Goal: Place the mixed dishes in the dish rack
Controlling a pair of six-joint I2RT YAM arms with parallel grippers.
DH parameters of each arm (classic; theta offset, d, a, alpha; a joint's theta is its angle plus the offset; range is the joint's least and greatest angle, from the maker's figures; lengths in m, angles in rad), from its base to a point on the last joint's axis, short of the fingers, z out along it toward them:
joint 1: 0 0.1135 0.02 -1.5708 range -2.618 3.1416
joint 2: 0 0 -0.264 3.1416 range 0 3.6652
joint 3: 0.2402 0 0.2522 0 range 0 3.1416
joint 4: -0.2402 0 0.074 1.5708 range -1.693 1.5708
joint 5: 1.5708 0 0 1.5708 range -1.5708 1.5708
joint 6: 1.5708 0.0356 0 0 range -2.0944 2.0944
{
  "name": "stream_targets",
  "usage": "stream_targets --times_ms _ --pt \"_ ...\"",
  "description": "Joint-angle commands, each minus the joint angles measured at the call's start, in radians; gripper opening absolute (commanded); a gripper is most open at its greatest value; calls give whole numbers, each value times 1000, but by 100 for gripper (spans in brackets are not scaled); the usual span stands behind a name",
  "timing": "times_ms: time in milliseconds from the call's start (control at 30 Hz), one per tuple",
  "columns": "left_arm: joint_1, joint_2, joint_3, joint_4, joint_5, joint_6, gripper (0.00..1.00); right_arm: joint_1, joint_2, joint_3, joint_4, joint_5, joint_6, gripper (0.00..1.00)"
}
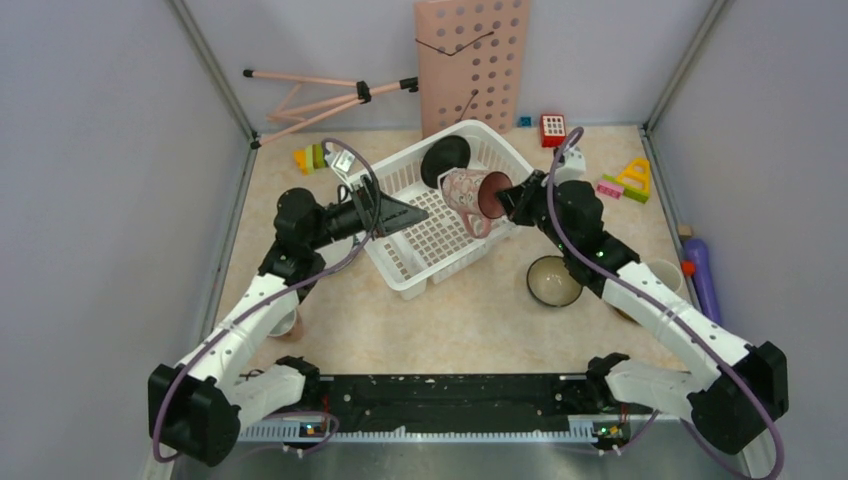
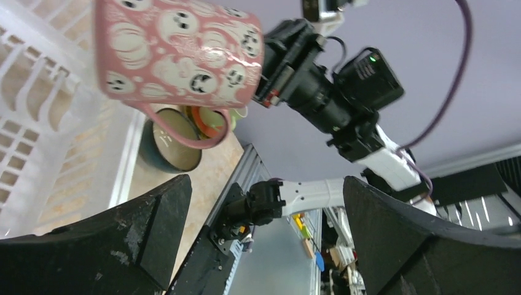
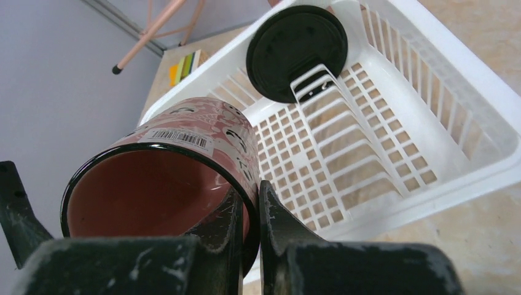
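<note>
My right gripper has the pink patterned mug by its rim (image 1: 493, 194), which gets in the way of putting it down on its rim. My left gripper should therefore grab the mug's handle (image 1: 476, 226) and put the mug down upside-down.
My right gripper (image 1: 512, 198) is shut on the rim of a pink patterned mug (image 1: 468, 196), one finger inside and one outside, and holds it on its side above the white dish rack (image 1: 425, 262). The right wrist view shows the mug (image 3: 160, 184), my right gripper (image 3: 250, 209) and the rack's grid floor (image 3: 368, 166). My left gripper (image 1: 408, 213) is open and empty over the rack's left side. The left wrist view shows the mug (image 2: 178, 52) above my left gripper (image 2: 267, 239). A blue bowl (image 1: 553, 281) with an olive inside stands right of the rack.
A black round dish (image 1: 445, 160) stands in the rack's dividers. A pale mug (image 1: 665, 275) and a purple cylinder (image 1: 703, 275) lie at the right. A pink cup (image 1: 285, 322) sits under my left arm. Toy blocks (image 1: 630, 180), a pink perforated board (image 1: 472, 60) and a tripod (image 1: 320, 95) are at the back.
</note>
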Motion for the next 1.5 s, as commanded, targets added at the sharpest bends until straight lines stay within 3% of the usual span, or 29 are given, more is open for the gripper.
stream_targets --times_ms 0,267,533,667,800,900,1100,1300,1467 --pt "-5 25 -27 311 111 -92 98 0 8 28 397 -75 41 0" --pt "-100 92 -35 434 32 -32 98 0 63 -11 599 -222 86 0" --pt "-104 218 -26 626 51 -191 98 0 73 -42 686 -179 161 0" --pt "-103 219 -26 532 26 -162 98 -7 47 -38 636 -56 167 0" --pt "-90 188 -31 406 -17 -67 98 -41 39 4 562 -85 161 0" --pt "-69 180 -41 399 -25 -49 98 -74 44 14 553 -168 219 0" --pt "-60 215 -38 513 -21 -98 98 -90 94 15 664 -357 381 0" --pt "-62 248 -30 602 -5 -143 98 -83 138 19 747 -410 495 0" --pt "-83 295 -33 788 10 -258 95 -57 169 -15 852 -375 519 0"
